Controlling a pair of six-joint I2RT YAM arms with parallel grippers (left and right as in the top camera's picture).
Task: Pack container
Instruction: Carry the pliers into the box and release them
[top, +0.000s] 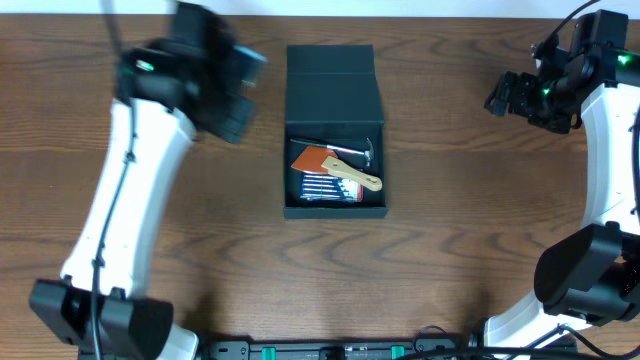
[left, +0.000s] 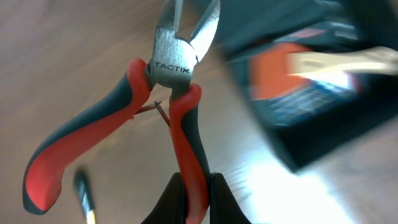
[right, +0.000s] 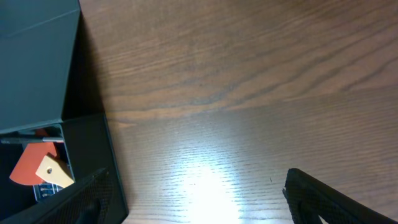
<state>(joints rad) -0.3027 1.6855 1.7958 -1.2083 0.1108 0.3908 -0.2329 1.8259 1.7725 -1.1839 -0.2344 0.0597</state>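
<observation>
My left gripper should next go over the hammer (top: 345, 150) and let go of the pliers there, with the dark container open (top: 335, 172) and the pliers hanging free by one handle.
The dark container (top: 334, 208) sits open at the table's middle, flap lid (top: 331, 85) folded back. Inside lie an orange scraper with a wooden handle (top: 335, 167), a small hammer and a blue case. My left gripper (left: 198, 199) is shut on one red-and-black handle of the pliers (left: 173, 68), held above the table left of the container (left: 311, 137); in the overhead view it is blurred (top: 225, 95). My right gripper (right: 199, 205) is open and empty over bare wood, right of the container (right: 37, 68); overhead it is at the far right (top: 520, 98).
The wooden table (top: 450, 230) lies bare around the container. A small dark pen-like thing (left: 84, 196) lies blurred on the wood below the pliers. The arm bases stand at the front corners (top: 90, 315).
</observation>
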